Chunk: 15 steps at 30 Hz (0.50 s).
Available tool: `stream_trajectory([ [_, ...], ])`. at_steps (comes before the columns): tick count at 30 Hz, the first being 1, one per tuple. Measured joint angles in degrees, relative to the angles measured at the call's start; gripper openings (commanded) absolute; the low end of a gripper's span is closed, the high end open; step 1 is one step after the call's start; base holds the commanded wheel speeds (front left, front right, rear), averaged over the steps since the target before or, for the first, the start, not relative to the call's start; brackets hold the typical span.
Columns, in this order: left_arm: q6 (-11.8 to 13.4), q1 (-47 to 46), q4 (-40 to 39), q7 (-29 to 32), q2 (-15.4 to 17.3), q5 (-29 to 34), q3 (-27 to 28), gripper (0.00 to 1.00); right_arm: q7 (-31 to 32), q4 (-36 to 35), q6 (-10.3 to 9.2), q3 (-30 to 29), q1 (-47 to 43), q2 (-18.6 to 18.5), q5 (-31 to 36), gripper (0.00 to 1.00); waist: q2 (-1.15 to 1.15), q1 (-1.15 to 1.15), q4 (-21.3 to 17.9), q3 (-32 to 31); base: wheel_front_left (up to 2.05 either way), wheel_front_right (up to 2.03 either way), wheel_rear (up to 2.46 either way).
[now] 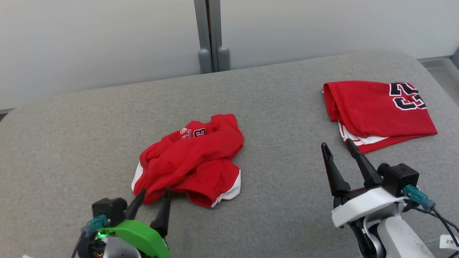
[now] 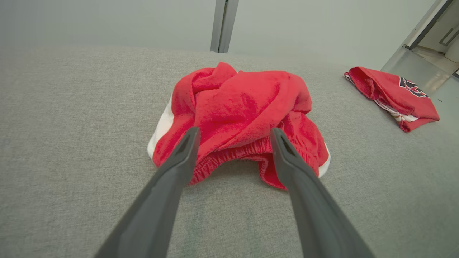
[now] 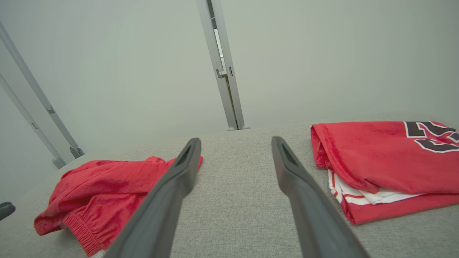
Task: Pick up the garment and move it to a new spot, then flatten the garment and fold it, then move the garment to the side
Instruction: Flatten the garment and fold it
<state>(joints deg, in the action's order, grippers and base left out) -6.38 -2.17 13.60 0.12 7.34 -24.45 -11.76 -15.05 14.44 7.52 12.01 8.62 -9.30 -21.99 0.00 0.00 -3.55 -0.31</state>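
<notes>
The crumpled red garment (image 1: 191, 157) has loose folds (image 1: 204, 165) piled up behind the elastic waistband. It will come out long when I pull, with its far end dragging behind.
A crumpled red garment (image 1: 190, 161) with white trim and a number print lies in a heap in the middle of the grey fabric surface (image 1: 272, 107). My left gripper (image 1: 155, 191) is open at the heap's near edge, its fingertips just at the elastic waistband (image 2: 236, 152), and nothing is gripped. In the left wrist view the garment (image 2: 244, 104) bulges between and beyond the two fingers of that gripper (image 2: 235, 130). My right gripper (image 1: 337, 143) hangs open over bare surface to the right; its wrist view shows the garment (image 3: 96, 193) at lower left of that gripper (image 3: 235, 140).
A second red garment (image 1: 376, 111), folded flat with a dark number on it, lies at the far right, just beyond my right fingertips (image 3: 380, 157). A pale wall with a metal post (image 1: 209, 36) stands behind the surface. Its rounded edge runs along the back.
</notes>
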Motion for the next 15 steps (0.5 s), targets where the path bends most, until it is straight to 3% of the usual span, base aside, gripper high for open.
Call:
stream_trajectory([
  [7, -0.9, -1.0, 0.0, 13.9, -1.3, -9.6, -7.7, 1.0, 0.0, 0.1, 0.0, 0.3, 0.2, 0.4, -0.1, 1.0, 0.0, 0.0, -1.8, 0.2, 0.0, 0.0, 0.0],
  [15, -1.0, -5.9, 6.3, 13.4, -0.6, -13.2, -12.5, 1.0, 0.0, 0.3, 0.01, 0.9, 1.2, 0.5, -0.2, 1.0, 0.0, 0.0, -4.3, 1.0, 0.0, 0.0, 0.0],
])
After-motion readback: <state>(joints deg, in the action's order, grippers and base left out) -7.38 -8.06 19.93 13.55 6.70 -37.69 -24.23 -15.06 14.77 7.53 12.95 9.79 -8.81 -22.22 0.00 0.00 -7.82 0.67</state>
